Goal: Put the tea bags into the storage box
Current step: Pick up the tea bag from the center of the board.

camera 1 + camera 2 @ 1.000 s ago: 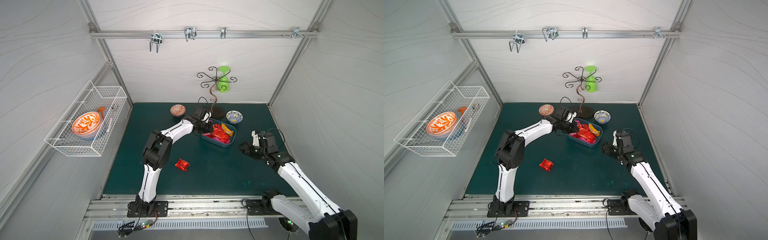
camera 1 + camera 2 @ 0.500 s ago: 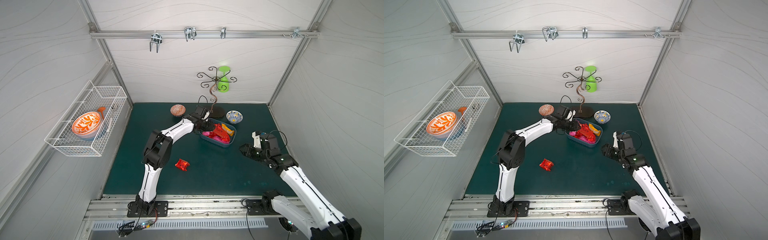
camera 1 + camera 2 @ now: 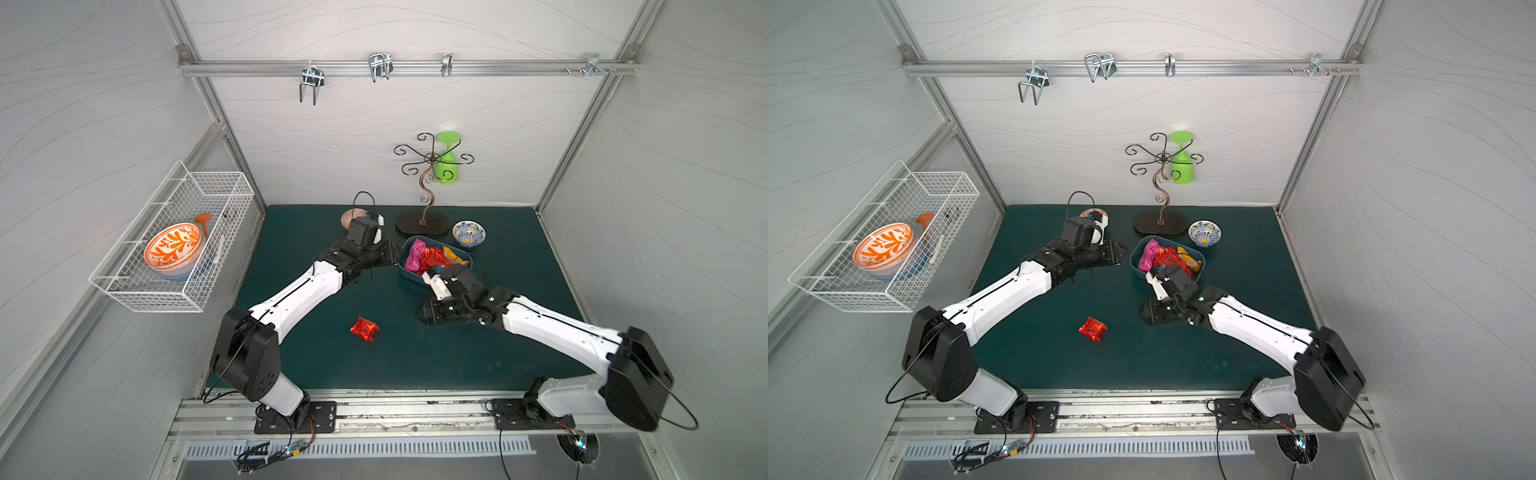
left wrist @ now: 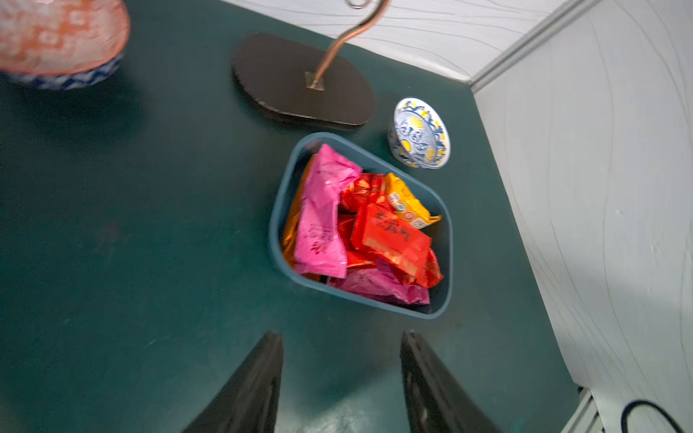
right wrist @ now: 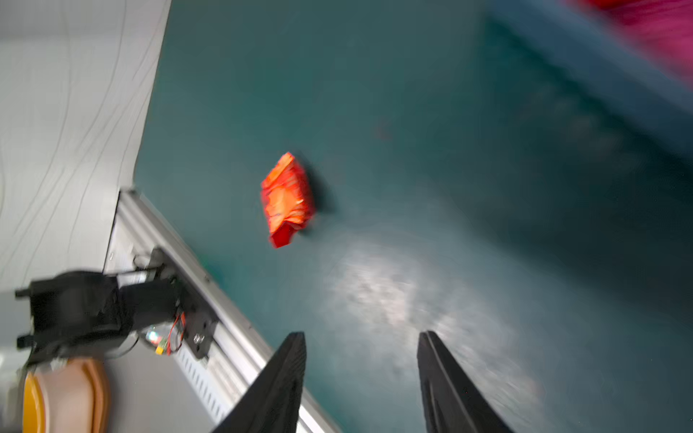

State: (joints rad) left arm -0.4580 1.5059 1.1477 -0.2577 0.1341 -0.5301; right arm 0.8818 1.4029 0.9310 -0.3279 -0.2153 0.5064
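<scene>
My gripper will crease the red tea bag (image 3: 365, 328) at the pinch, yet leave it puffed out when I lift it, because it looks plump between its flat ends (image 5: 283, 234).
The dark blue storage box (image 3: 403, 268) (image 3: 1134, 266) (image 4: 275, 228) stands at the back of the green mat, right of centre. Several red, pink and orange tea bags (image 3: 432, 257) (image 3: 1165, 258) (image 4: 390, 236) fill it. One red tea bag (image 3: 365, 328) (image 3: 1093, 328) (image 5: 287, 198) lies alone on the mat nearer the front. My left gripper (image 3: 390, 254) (image 4: 341, 333) hovers just left of the box, open and empty. My right gripper (image 3: 424, 313) (image 5: 362, 333) is open and empty, in front of the box and right of the loose tea bag.
A blue-and-yellow bowl (image 3: 468, 232) sits right of a scrolled metal stand (image 3: 422, 222) holding a green glass (image 3: 446, 162). A red patterned bowl (image 3: 351, 216) is partly hidden behind my left wrist. A white wire basket (image 3: 174, 237) hangs on the left wall.
My left gripper has opened and drawn back from the box's left end. My right arm has swung left from the right side to the mat in front of the box.
</scene>
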